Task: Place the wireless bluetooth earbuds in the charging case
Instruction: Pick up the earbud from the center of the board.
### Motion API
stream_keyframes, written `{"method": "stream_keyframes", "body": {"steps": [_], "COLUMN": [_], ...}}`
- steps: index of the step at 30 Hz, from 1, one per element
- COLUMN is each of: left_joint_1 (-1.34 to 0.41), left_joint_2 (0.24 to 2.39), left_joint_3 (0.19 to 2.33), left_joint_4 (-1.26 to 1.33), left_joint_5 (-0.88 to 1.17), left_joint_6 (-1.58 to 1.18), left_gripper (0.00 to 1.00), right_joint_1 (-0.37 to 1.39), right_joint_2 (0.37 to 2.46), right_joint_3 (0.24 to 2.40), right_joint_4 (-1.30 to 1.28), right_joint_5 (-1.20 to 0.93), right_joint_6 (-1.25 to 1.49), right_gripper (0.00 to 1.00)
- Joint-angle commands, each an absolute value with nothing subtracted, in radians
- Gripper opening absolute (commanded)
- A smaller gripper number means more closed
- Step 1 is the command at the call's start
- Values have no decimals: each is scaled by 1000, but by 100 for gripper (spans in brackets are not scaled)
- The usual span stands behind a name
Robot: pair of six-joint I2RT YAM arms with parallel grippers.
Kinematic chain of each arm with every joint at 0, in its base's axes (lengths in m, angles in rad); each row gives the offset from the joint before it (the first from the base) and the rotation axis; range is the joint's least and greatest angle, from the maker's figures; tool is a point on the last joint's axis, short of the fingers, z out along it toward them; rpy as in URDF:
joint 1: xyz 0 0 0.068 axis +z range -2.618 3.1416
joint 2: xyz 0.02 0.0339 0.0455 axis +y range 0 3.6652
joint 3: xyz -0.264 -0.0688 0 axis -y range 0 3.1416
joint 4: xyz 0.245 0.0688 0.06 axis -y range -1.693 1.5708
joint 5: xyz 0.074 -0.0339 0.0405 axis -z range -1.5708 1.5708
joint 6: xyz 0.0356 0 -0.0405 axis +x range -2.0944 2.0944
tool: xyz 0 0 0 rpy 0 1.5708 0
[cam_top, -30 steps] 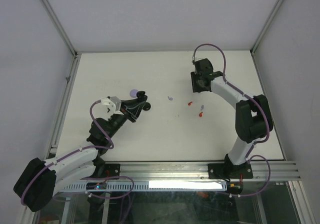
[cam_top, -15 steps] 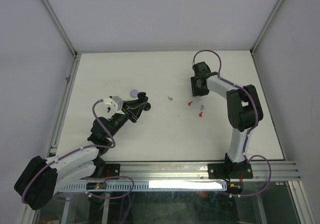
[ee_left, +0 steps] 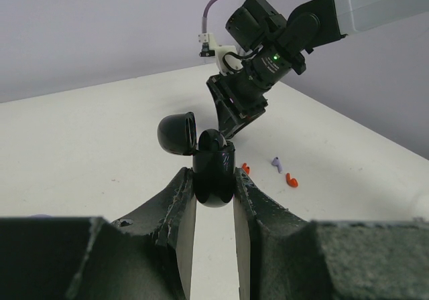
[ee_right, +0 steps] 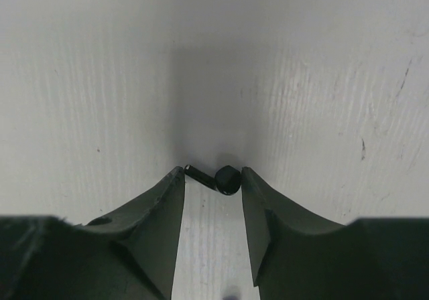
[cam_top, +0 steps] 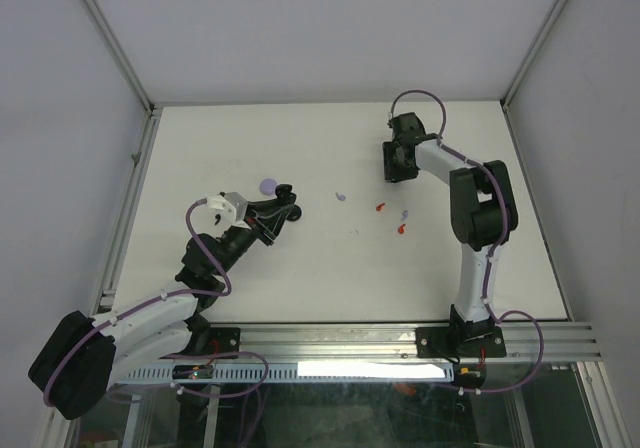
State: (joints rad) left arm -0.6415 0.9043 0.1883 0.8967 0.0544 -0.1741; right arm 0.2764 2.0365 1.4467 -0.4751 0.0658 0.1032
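The stem [ee_right: 200,177] rests slanted across my right gripper's fingers, so the black earbud [ee_right: 228,179] will turn until its bud sits between them once I squeeze and lift.
My left gripper [ee_left: 213,187] is shut on a black charging case [ee_left: 213,169] held upright above the table, its round lid [ee_left: 177,132] hinged open to the left. It also shows in the top view [cam_top: 286,204]. My right gripper [ee_right: 212,174] points down at the far right of the table [cam_top: 397,171]. Its fingertips are still open around a black earbud [ee_right: 226,178] lying on the table, the stem toward the left finger and the bud toward the right. Two red earbuds [cam_top: 379,207] [cam_top: 401,230] and two lilac earbuds [cam_top: 341,197] [cam_top: 404,213] lie between the arms.
A lilac round case [cam_top: 266,185] lies on the white table [cam_top: 330,268] just behind my left gripper. Metal frame rails [cam_top: 130,198] and grey walls run along the table's sides and back.
My right arm's elbow has swung back toward the far side, while its gripper moved down to the table and a little sideways. My left arm with the case has barely moved.
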Motion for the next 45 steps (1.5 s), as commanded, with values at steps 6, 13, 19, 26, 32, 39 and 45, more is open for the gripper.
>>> {"method": "stream_keyframes", "body": {"steps": [6, 13, 19, 26, 32, 39, 45], "left_joint_1": [-639, -638, -637, -638, -637, -637, -637], "left_joint_2": [903, 913, 920, 931, 925, 936, 947], "left_joint_3": [232, 235, 236, 233, 231, 232, 232], "left_joint_4": [929, 935, 935, 944, 941, 950, 969], "left_joint_5": [76, 85, 86, 95, 95, 111, 121], "left_joint_6": [-162, -169, -167, -168, -167, -163, -160], "left_gripper": [0, 0, 0, 0, 0, 0, 0], "right_joint_1": [273, 278, 293, 297, 298, 302, 322], "right_joint_2": [2076, 2102, 2076, 2082, 2098, 2104, 2067], "right_joint_3": [1550, 1585, 1593, 1598, 1602, 1589, 1571], "right_joint_4": [-483, -497, -514, -555, -556, -553, -538], "right_joint_5": [-65, -87, -19, 27, 21, 36, 52], "right_joint_6": [75, 37, 39, 22, 28, 19, -3], "right_gripper": [42, 43, 42, 37, 32, 26, 18]}}
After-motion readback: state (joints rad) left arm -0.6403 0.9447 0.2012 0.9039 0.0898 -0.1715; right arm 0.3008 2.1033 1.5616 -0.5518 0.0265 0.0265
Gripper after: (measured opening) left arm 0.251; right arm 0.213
